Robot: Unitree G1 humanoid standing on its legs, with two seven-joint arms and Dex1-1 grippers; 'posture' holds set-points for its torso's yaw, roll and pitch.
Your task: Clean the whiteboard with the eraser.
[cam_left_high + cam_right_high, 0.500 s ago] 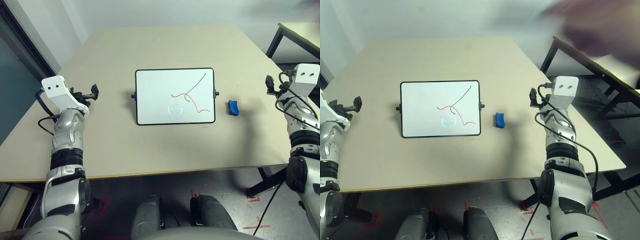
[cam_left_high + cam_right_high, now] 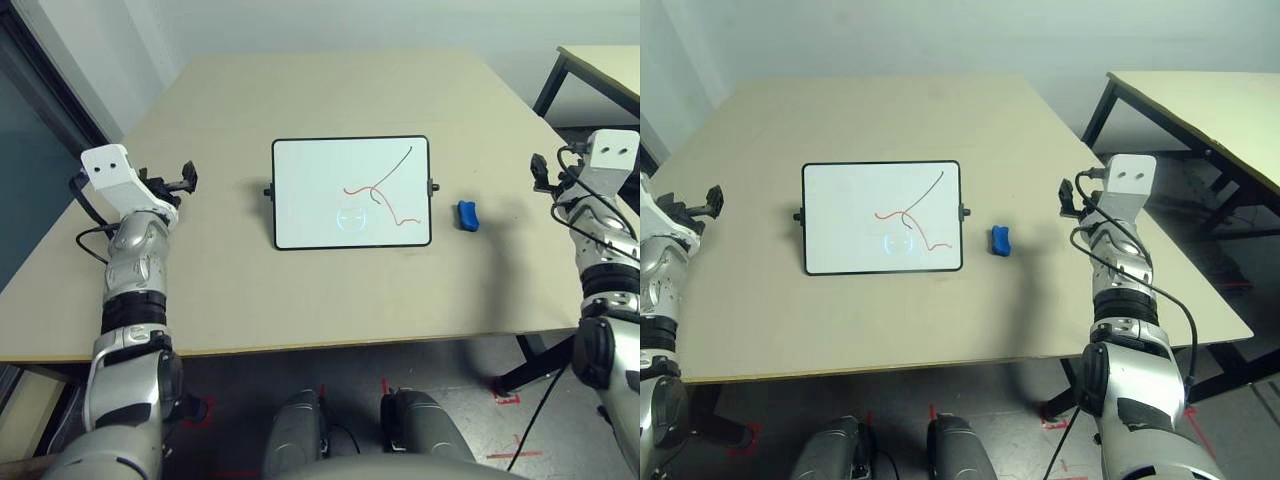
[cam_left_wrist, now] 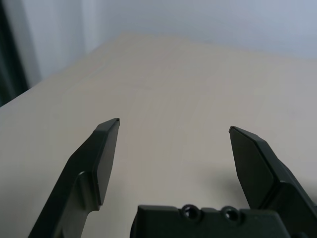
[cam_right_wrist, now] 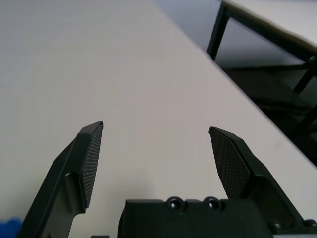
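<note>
I keep moving my open right gripper toward the eraser's near end until its fingers are on both sides of it, because the blue eraser lies clear of the whiteboard's frame.
The whiteboard lies flat in the middle of the beige table, with red and black scribbles on its right half. The blue eraser lies on the table just right of the board, a little apart from its frame. My left gripper hovers over the table's left side, well left of the board, open with nothing between its fingers. My right gripper hangs near the table's right edge, right of the eraser and apart from it, also open and holding nothing.
A second table with black legs stands behind and to the right, past the right edge of mine. A dark panel runs along the far left. Black cables hang from both wrists.
A blurred shape at the upper right of the right eye view is gone. My left wrist has risen slightly; board, eraser and right arm are where they were.
</note>
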